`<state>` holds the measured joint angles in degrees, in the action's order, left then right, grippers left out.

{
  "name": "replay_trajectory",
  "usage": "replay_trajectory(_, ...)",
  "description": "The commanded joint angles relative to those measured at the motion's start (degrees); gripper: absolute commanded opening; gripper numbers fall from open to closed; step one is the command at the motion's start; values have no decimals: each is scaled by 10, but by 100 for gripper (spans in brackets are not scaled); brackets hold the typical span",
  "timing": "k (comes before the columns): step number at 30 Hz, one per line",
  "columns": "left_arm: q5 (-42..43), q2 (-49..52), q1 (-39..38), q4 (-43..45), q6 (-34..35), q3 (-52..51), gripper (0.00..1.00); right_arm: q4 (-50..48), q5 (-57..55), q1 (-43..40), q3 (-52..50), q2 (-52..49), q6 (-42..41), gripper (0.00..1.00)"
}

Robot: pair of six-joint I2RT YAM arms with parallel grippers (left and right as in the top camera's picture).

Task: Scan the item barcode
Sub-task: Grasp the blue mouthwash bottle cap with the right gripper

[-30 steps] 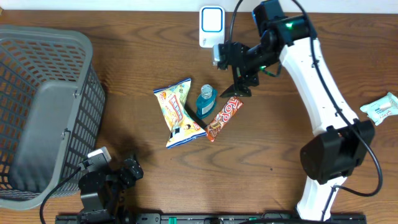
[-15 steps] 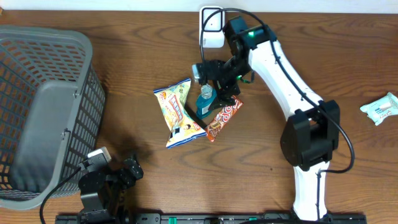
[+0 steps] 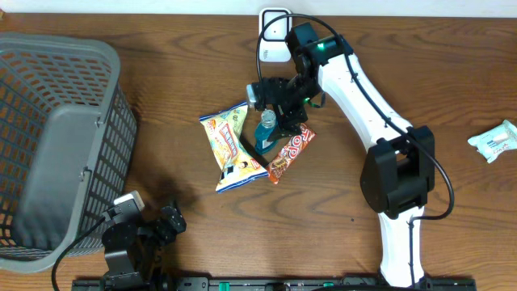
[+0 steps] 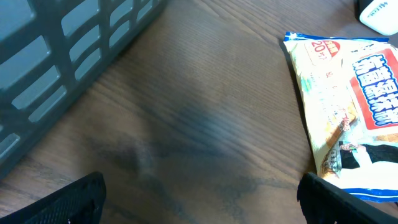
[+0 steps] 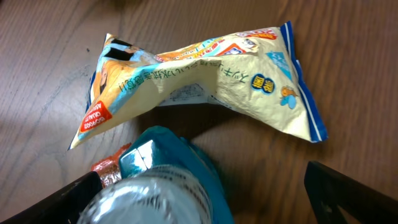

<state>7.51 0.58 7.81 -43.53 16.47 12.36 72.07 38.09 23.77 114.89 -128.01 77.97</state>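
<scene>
The blue bottle slants up with its clear cap (image 5: 149, 202) by a finger, so my right gripper should lay it flat and back off before taking the bottle's neck (image 5: 176, 172).
A small blue bottle (image 3: 266, 131) with a clear cap stands between a yellow snack bag (image 3: 230, 147) and a red candy bar (image 3: 291, 153) at the table's middle. My right gripper (image 3: 283, 120) hangs open just above the bottle, one finger on each side, gripping nothing. In the right wrist view the bottle (image 5: 168, 186) fills the lower left between the open fingers of the right gripper (image 5: 214, 199), with the snack bag (image 5: 205, 81) beyond it. My left gripper (image 3: 149, 230) rests open at the front left. No barcode can be made out in any view.
A grey mesh basket (image 3: 56, 145) fills the left side. A white scanner-like device (image 3: 275, 36) stands at the back edge behind the right arm. A pale teal packet (image 3: 494, 141) lies at the far right. In the left wrist view the basket wall (image 4: 62, 62) is close by.
My right arm has swung left from near the candy bar's end and come down over the blue bottle. The left arm has not moved.
</scene>
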Motion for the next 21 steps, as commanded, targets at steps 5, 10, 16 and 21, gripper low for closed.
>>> replay_trajectory(5, -3, -3, 1, -2, -5, 5, 98, 1, 61, 3, -3, -41, 27, 86)
replay_trajectory(10, -3, -3, 1, -2, -5, 5, 98, 10, 74, 6, -3, -42, 29, 82)
replay_trajectory(16, -3, -3, 1, -2, -5, 5, 98, 11, 78, 8, -3, -42, 29, 53)
replay_trajectory(21, -3, -3, 1, -2, -5, 5, 98, 15, 78, 10, -3, -42, 29, 35)
